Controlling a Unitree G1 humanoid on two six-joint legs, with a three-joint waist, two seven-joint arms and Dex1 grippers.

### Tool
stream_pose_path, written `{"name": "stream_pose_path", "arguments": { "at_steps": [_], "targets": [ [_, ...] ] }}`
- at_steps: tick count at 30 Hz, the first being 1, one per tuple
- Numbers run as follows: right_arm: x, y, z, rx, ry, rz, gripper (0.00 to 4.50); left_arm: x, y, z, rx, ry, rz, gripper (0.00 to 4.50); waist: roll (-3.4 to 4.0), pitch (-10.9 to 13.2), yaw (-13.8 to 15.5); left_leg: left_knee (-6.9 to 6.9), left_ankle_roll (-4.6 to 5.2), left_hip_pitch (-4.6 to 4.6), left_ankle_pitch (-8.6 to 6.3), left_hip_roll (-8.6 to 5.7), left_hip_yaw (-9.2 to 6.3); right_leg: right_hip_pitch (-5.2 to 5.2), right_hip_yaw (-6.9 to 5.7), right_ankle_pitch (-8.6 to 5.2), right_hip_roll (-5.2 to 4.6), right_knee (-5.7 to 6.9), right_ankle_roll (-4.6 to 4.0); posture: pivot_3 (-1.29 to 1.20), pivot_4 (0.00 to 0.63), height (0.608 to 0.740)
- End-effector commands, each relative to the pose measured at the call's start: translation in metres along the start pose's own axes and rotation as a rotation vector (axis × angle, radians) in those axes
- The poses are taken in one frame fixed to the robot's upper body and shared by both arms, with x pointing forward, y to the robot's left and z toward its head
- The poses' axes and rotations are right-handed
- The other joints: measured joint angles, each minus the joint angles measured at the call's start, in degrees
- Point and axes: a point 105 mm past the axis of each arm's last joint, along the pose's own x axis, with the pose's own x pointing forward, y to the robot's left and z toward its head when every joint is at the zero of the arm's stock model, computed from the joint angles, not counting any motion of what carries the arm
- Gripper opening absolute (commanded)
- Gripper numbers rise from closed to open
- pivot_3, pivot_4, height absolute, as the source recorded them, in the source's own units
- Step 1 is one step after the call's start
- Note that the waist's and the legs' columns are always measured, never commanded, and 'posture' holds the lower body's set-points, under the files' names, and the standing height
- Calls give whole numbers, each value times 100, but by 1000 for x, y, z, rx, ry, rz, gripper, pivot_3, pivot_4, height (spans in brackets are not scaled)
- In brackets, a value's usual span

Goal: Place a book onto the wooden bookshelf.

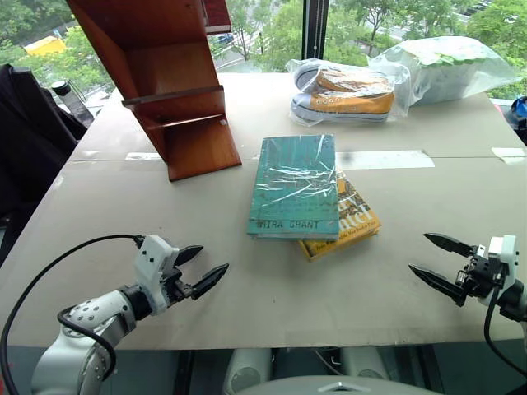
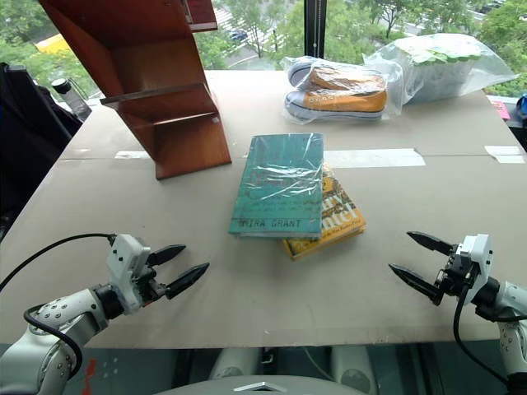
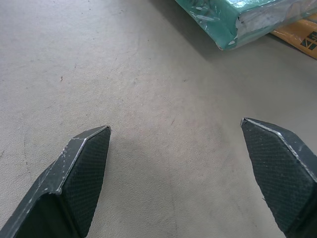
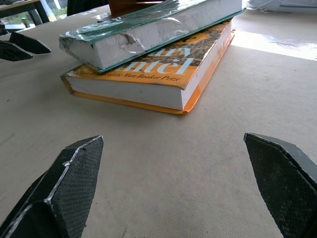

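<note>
The yellow-orange book juts out crooked (image 1: 352, 217) underneath. The teal-green book (image 1: 295, 188) will come up by itself when I lift it, and the yellow-orange book will stay where it is.
The teal-green book (image 1: 295, 186) in clear plastic wrap lies flat in the middle of the table, stacked on a yellow-orange book (image 1: 350, 220); its corner (image 3: 233, 25) appears in the left wrist view. The wooden bookshelf (image 1: 169, 82) stands at the far left of the table, reddish-brown with stepped ledges. My left gripper (image 1: 202, 267) hovers open near the front left edge, empty and well short of the books. My right gripper (image 1: 436, 262) is open and empty at the front right, pointing toward the stacked books (image 4: 148, 34).
A bagged pair of orange and grey sneakers (image 1: 346, 92) and a bagged white-green item (image 1: 449, 66) sit at the far right of the table (image 1: 272, 304). Tape strips mark the table top. A dark chair (image 1: 29, 132) stands at the left.
</note>
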Motion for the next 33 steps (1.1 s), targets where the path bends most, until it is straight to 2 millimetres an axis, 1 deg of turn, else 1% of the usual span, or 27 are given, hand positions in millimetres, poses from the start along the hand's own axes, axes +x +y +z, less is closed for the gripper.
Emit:
{"name": "stream_pose_path", "arguments": {
  "at_steps": [1, 4, 10, 17, 22, 24, 26, 28, 30, 33],
  "targets": [
    [-11, -4, 5, -27, 11, 10, 4500, 1, 0, 9, 43, -41, 14, 4360, 0, 0, 0, 0, 0, 0, 0, 0, 0, 0, 0, 0, 0, 0, 0, 0, 150, 693],
    [-15, -7, 3, -23, 27, 23, 4500, 3, 1, 13, 46, -50, 16, 4360, -2, 1, 7, 0, 0, 0, 0, -1, 0, 0, 0, 0, 0, 0, 0, 0, 150, 693],
    [-17, -7, 4, -24, 30, 31, 4500, 3, -1, 9, 22, -39, 10, 4360, -4, 0, -1, 0, 0, 1, 0, -6, 0, 1, 1, 0, 4, 1, 0, 0, 150, 693],
    [-15, -8, 8, -31, 26, 44, 4500, 4, 2, 8, 2, -27, 8, 4360, -5, -1, 0, 0, 0, 1, 1, -7, 1, 1, 1, 0, 4, 1, 0, 0, 150, 693],
    [-12, -5, 14, -41, 16, 58, 4500, 13, 7, 25, -61, -105, 32, 4360, -6, -2, 13, 1, 1, 1, 1, -9, -1, 4, -2, 1, 4, 3, -1, 0, 150, 693],
    [-10, -2, 19, -46, 5, 68, 4500, 20, 6, 31, -128, -128, 13, 4360, -6, -1, 10, 2, 1, 2, 1, -9, -1, 5, -2, 1, 4, 3, 0, 0, 150, 693],
    [-8, 3, 26, -52, -5, 80, 4500, 29, -2, 41, -227, -134, -62, 4360, -8, -2, 7, 2, 1, 2, 2, -10, -2, 5, -1, 1, 4, 4, 0, 0, 150, 693],
    [-7, 7, 35, -61, -15, 92, 4500, 38, -7, 48, -301, -94, -131, 4360, -9, -1, 13, 2, 1, 2, 2, -12, -3, 6, -1, 1, 6, 5, 1, 0, 150, 693],
    [-7, 12, 44, -69, -22, 102, 4500, 44, -9, 49, -367, -42, -170, 4360, -9, -1, 9, 4, 1, 3, 2, -13, -3, 10, -4, 1, 9, 7, 1, 0, 150, 693],
    [-4, 25, 59, -61, -26, 140, 4500, 54, -10, 57, -476, -21, -239, 4360, -11, -1, -3, 5, 1, 11, 2, -14, -5, 18, -2, 1, 10, 7, 1, 0, 150, 693]
  ]
}}
